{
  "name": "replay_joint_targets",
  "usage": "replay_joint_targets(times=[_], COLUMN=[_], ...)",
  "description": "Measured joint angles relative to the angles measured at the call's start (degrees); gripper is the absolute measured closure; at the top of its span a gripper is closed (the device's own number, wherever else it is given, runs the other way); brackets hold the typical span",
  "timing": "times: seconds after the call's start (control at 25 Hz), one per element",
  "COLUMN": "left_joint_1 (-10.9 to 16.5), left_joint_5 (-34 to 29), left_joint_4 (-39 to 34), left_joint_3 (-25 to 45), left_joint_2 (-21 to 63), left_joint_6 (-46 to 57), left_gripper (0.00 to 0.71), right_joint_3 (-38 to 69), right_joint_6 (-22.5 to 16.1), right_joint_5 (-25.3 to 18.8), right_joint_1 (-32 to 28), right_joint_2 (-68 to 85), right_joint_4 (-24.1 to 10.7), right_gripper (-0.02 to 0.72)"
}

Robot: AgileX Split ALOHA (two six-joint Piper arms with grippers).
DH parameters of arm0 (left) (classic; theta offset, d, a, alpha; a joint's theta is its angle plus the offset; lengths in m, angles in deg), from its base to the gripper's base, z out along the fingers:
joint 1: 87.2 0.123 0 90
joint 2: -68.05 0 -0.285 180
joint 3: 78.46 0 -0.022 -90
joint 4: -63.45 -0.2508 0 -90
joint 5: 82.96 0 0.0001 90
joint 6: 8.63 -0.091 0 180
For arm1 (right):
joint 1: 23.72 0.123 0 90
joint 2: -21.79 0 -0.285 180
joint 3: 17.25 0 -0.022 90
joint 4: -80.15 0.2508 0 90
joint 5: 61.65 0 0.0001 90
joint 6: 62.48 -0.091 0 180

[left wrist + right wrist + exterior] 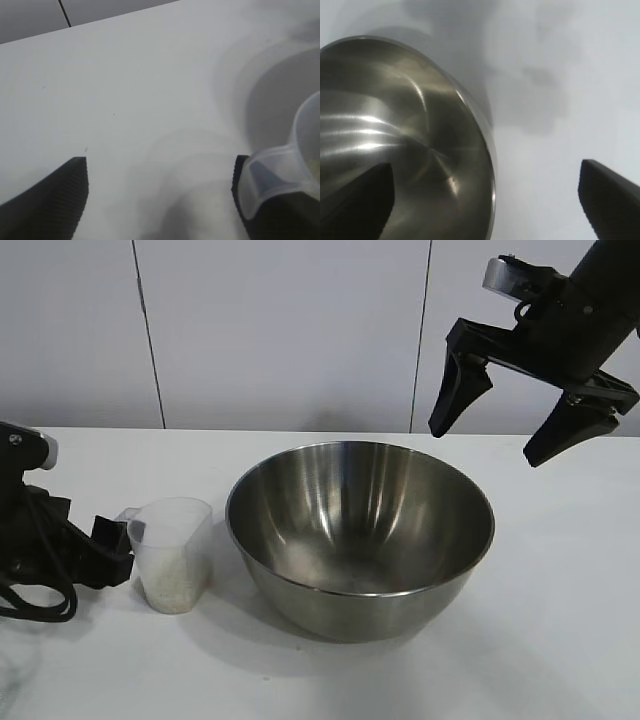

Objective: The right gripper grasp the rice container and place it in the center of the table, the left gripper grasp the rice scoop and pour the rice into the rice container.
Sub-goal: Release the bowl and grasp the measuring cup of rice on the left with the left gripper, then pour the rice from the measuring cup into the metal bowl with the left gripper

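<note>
I expect the rice [173, 583] to spread into a thin layer in the wide rice container [350, 565] when I pour, because the rice fills just the lower part of the rice scoop.
The rice container [360, 530], a large steel bowl, stands empty at the middle of the table [560, 640]. The rice scoop [172, 552], a clear plastic cup, stands upright just left of it with rice [176, 592] in its bottom. My left gripper [112, 550] sits low at the left, open, beside the scoop's handle. In the left wrist view the gripper [160, 192] is open, and the scoop's handle [272, 172] lies over one finger, not between the two. My right gripper [485, 446] hangs open and empty above the bowl's right rim [487, 165].
A pale panelled wall [290, 330] runs behind the table. Bare tabletop lies in front of and to the right of the bowl. The left arm's black cable [40, 595] loops on the table at the far left.
</note>
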Motion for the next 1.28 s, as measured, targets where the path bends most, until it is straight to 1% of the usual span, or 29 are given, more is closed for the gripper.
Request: replay_joint_targets(times=[0.04, 0.08, 0.16, 0.24, 0.28, 0.52, 0.6, 0.72, 0.88, 1.04, 1.24, 1.28], left_joint_1=[0.0, 0.0, 0.0, 0.0, 0.0, 0.0, 0.0, 0.0, 0.0, 0.0, 0.0, 0.0], left_joint_5=[0.0, 0.0, 0.0, 0.0, 0.0, 0.0, -0.1, -0.1, -0.1, -0.2, -0.4, -1.6], left_joint_4=[0.0, -0.1, -0.1, -0.1, -0.1, -0.1, -0.1, -0.2, -0.9, -3.6, -4.1, -4.1], left_joint_3=[0.0, 0.0, 0.0, 0.0, 0.0, 0.0, 0.0, 0.0, 0.0, 0.0, 0.0, -0.1], left_joint_2=[0.0, -0.1, -0.1, -0.1, -0.1, 0.1, 0.8, 2.5, 4.3, 6.2, 10.7, 12.0], left_joint_6=[0.3, 0.5, 0.6, 0.7, 0.7, 0.8, 0.8, 0.8, 0.8, 0.7, -0.3, -1.4], left_gripper=[0.196, 0.251, 0.387, 0.488, 0.526, 0.672, 0.693, 0.701, 0.702, 0.702, 0.702, 0.702], right_joint_3=[0.0, 0.0, 0.0, 0.0, 0.0, 0.0, 0.0, 0.0, 0.0, 0.0, 0.0, 0.0], right_joint_6=[0.0, 0.0, 0.0, 0.0, 0.0, 0.0, 0.0, 0.0, 0.0, 0.0, 0.0, 0.0], right_joint_5=[0.0, 0.0, 0.0, 0.0, 0.0, 0.0, 0.0, 0.0, 0.0, 0.0, 0.0, 0.0], right_joint_1=[0.0, 0.0, 0.0, 0.0, 0.0, 0.0, 0.0, 0.0, 0.0, 0.0, 0.0, 0.0], right_joint_2=[0.0, 0.0, 0.0, 0.0, 0.0, 0.0, 0.0, 0.0, 0.0, 0.0, 0.0, 0.0], right_joint_4=[0.0, 0.0, 0.0, 0.0, 0.0, -0.1, -0.1, -0.2, -0.2, -0.2, -0.2, -0.2], right_gripper=[0.009, 0.009, 0.009, 0.009, 0.009, 0.009, 0.009, 0.009, 0.009, 0.009, 0.009, 0.009])
